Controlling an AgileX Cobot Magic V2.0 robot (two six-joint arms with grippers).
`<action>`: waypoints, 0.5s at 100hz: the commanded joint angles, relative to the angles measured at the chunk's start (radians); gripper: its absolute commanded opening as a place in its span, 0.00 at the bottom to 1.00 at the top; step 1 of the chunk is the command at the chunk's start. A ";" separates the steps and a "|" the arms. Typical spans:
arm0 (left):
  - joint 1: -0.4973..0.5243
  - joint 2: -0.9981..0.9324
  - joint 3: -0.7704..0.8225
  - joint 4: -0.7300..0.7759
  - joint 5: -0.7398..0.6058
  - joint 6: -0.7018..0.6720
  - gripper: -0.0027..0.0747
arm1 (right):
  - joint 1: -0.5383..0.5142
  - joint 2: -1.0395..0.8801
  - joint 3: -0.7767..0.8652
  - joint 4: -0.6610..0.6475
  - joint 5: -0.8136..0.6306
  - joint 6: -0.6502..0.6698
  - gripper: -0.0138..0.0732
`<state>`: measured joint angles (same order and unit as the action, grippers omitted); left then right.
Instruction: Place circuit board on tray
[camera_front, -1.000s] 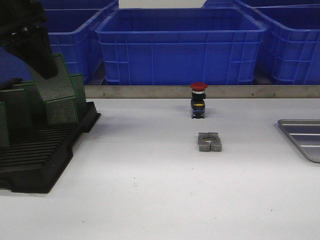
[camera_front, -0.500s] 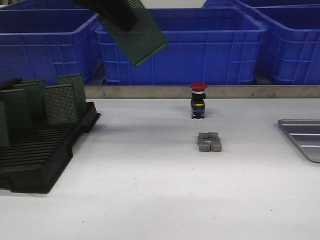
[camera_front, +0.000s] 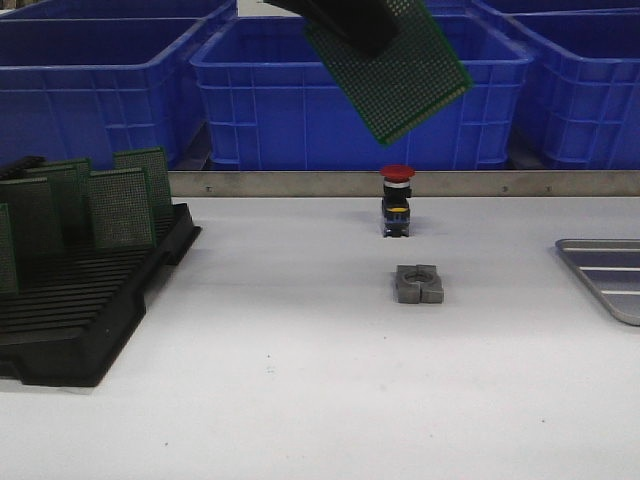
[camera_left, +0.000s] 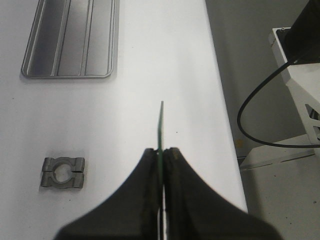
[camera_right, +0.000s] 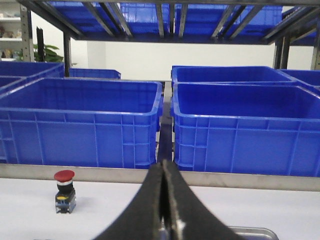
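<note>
Next, my right gripper opens, moves up and grabs the circuit board by its free corner, because my left gripper is holding the circuit board far from the tray.
My left gripper is shut on a green perforated circuit board and holds it tilted, high above the table's middle, over the red push button. In the left wrist view the board shows edge-on between the closed fingers. The silver-grey ridged tray lies at the table's right edge, well right of the board; it also shows in the left wrist view. My right gripper is shut and empty, high over the table, with the tray's rim just beyond it.
A black slotted rack with several upright green boards stands at the left. A red push button and a grey metal clamp block sit mid-table. Big blue bins line the back behind a metal rail.
My left gripper has lifted the board out of the rack at the left and carried it up and to the right, to above the table's middle.
</note>
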<state>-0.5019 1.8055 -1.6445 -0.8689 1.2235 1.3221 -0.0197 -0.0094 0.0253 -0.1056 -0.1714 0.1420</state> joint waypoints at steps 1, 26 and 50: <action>-0.007 -0.055 -0.034 -0.066 0.054 -0.007 0.01 | 0.001 -0.014 -0.066 -0.005 -0.061 0.047 0.08; -0.007 -0.055 -0.034 -0.068 0.054 -0.007 0.01 | 0.001 0.122 -0.397 -0.003 0.490 0.104 0.08; -0.007 -0.055 -0.034 -0.068 0.054 -0.007 0.01 | 0.001 0.379 -0.671 0.002 0.842 0.104 0.08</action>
<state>-0.5019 1.8055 -1.6445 -0.8689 1.2235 1.3221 -0.0197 0.2684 -0.5403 -0.1034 0.6332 0.2449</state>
